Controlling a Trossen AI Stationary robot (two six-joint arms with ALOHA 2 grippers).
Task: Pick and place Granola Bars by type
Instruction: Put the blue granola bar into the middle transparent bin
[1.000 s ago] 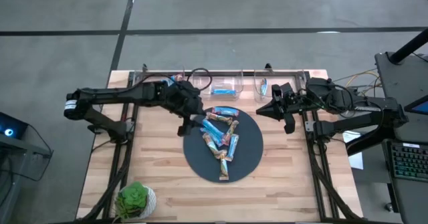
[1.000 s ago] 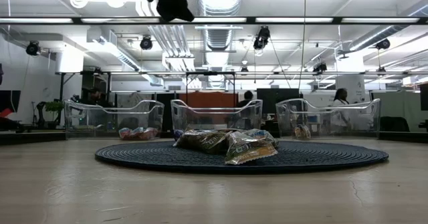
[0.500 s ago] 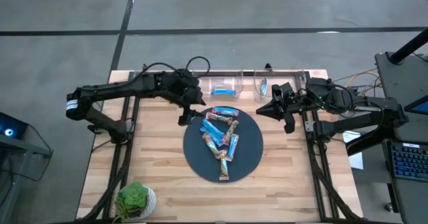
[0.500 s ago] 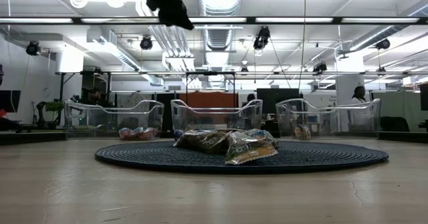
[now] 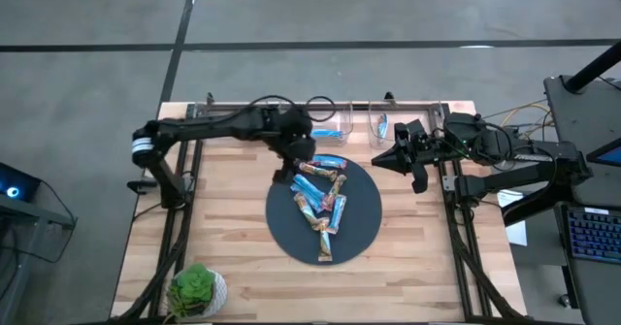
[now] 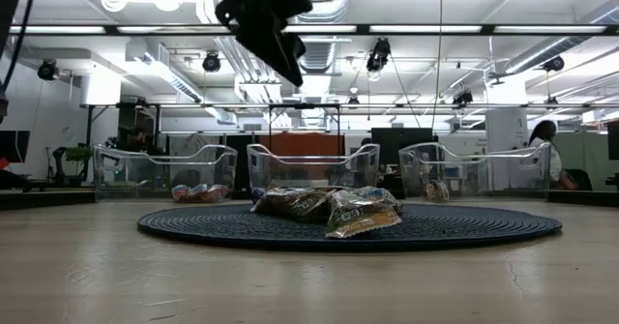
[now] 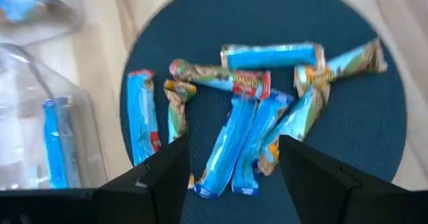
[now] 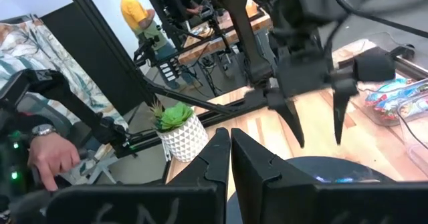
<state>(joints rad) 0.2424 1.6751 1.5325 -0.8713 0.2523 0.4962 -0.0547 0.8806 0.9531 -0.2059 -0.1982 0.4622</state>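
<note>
I can see that the blue bar (image 7: 230, 142) beside the brown-tan bar runs lengthwise into my left gripper's open fingers. I should keep going down until they are on both sides of its end (image 7: 210, 184), then close them.
Several granola bars (image 5: 321, 197), blue, blue with red and brown-tan, lie in a loose heap on a dark round mat (image 5: 364, 233) in the table's middle. In the left wrist view the granola bars (image 7: 241, 127) lie spread on the mat (image 7: 361, 124). My left gripper (image 5: 294, 170) hangs open above the mat's far left rim, clear of the bars; its fingers (image 7: 167, 177) frame the heap from above. My right gripper (image 5: 378, 160) hovers shut and empty beside the mat's far right rim, its fingers (image 8: 229, 150) pressed together.
Clear bins stand along the far edge: the middle one (image 5: 326, 124) and the right one (image 5: 381, 124) hold blue bars, and the left one (image 6: 164, 169) holds reddish wrappers. A potted plant (image 5: 197, 288) sits at the near left corner. A person's hand (image 8: 47, 154) shows beyond the table.
My left gripper has swung from the table's left toward its right, out over the mat's far left rim. It has sunk a little and rolled about its own line. It has stayed open and empty. The bars have not moved.
</note>
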